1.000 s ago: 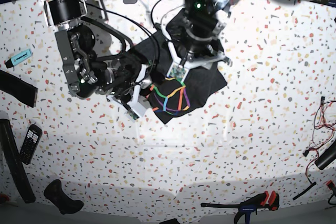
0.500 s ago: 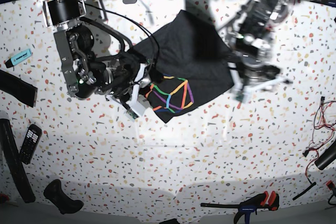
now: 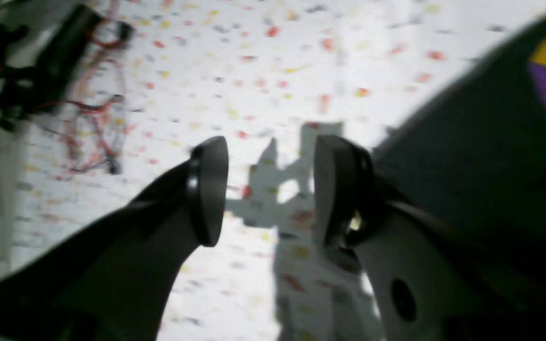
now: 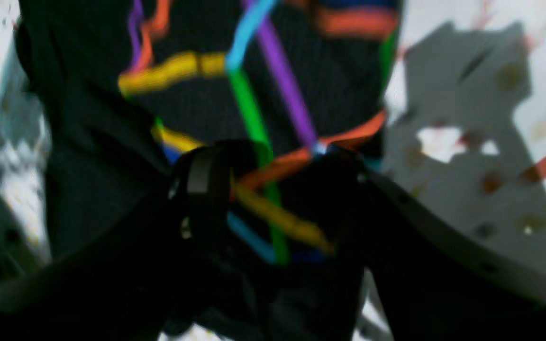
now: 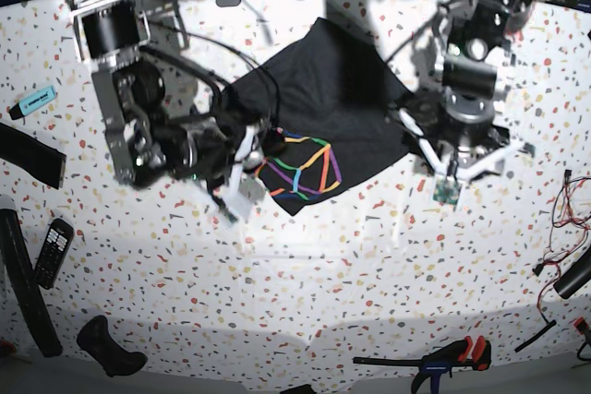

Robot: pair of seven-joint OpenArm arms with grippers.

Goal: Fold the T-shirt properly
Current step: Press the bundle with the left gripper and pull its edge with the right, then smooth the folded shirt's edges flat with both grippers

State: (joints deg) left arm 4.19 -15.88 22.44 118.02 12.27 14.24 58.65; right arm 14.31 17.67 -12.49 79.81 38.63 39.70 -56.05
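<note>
My right gripper should turn the folded T-shirt's print end toward my base (image 5: 266, 97) to straighten the T-shirt, because it lies crooked with the print at its far corner (image 5: 305, 169).
The T-shirt (image 5: 332, 103) lies folded into a dark, roughly square shape on the speckled table, its rainbow-line print (image 5: 302, 169) at the near left corner. My right gripper (image 5: 251, 171) is at that corner. In the right wrist view its jaws stand apart, so my right gripper (image 4: 273, 199) is open low over the T-shirt (image 4: 88, 156) and its print, and nothing looks pinched. My left gripper (image 5: 459, 168) hangs over bare table just right of the shirt. In the left wrist view my left gripper (image 3: 270, 189) is open and empty, with the T-shirt (image 3: 472, 156) off to its right.
A turquoise marker (image 5: 33, 101), black straps (image 5: 28, 154), a remote (image 5: 53, 251) and a black handle (image 5: 111, 348) lie along the left edge. A clamp (image 5: 448, 357) sits at the front edge. Red wires (image 5: 568, 209) trail at the right, and the red wires (image 3: 88, 109) show left of my left gripper.
My left arm has swung off the middle of the shirt to the right and now hangs over bare table. My right arm has shifted slightly at the printed corner. The shirt lies uncovered.
</note>
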